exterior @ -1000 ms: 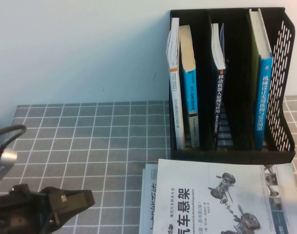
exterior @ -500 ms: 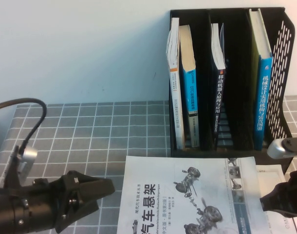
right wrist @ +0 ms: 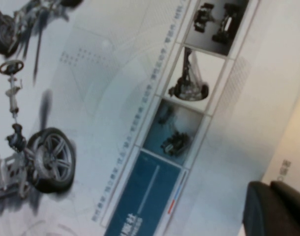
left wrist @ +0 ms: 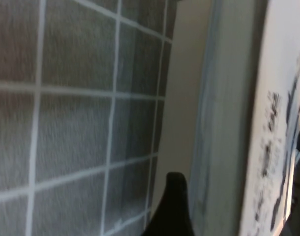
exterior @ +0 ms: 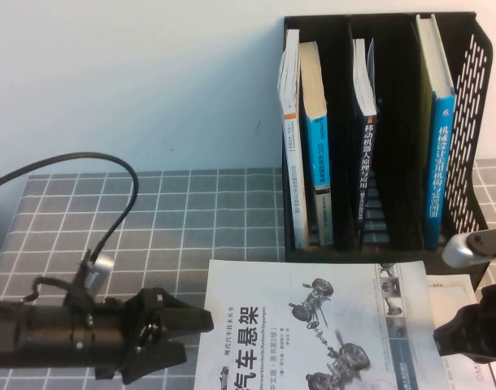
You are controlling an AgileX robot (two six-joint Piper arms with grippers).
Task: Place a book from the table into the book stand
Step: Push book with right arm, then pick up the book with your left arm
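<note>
The pale lower book (exterior: 451, 292) sticks out as a separate edge. The white book (exterior: 313, 329) will therefore come off by itself when I lift, and the lower book will stay lying there.
A white book (exterior: 313, 325) with a car-suspension cover lies flat in front of the black book stand (exterior: 478, 73), on top of another book. My left gripper (exterior: 191, 337) is low at the front left. It is open, with its tips at the book's left edge. In the left wrist view one finger (left wrist: 172, 209) sits beside the book's page edge (left wrist: 224, 123). My right gripper (exterior: 447, 341) is at the book's right edge. In the right wrist view its fingers (right wrist: 260, 209) lie together against the book's right edge, over the lower book.
The stand holds several upright books (exterior: 317, 138) in three slots, with room in each. A pale lower book (right wrist: 290, 147) shows past the top book's right edge. The grey tiled mat (exterior: 150, 219) is bare at the left, and the left arm's cable (exterior: 110, 171) loops over it.
The book slid left a second ago as my right gripper came in, then stayed put. My left gripper has moved right, up to the book's left edge.
</note>
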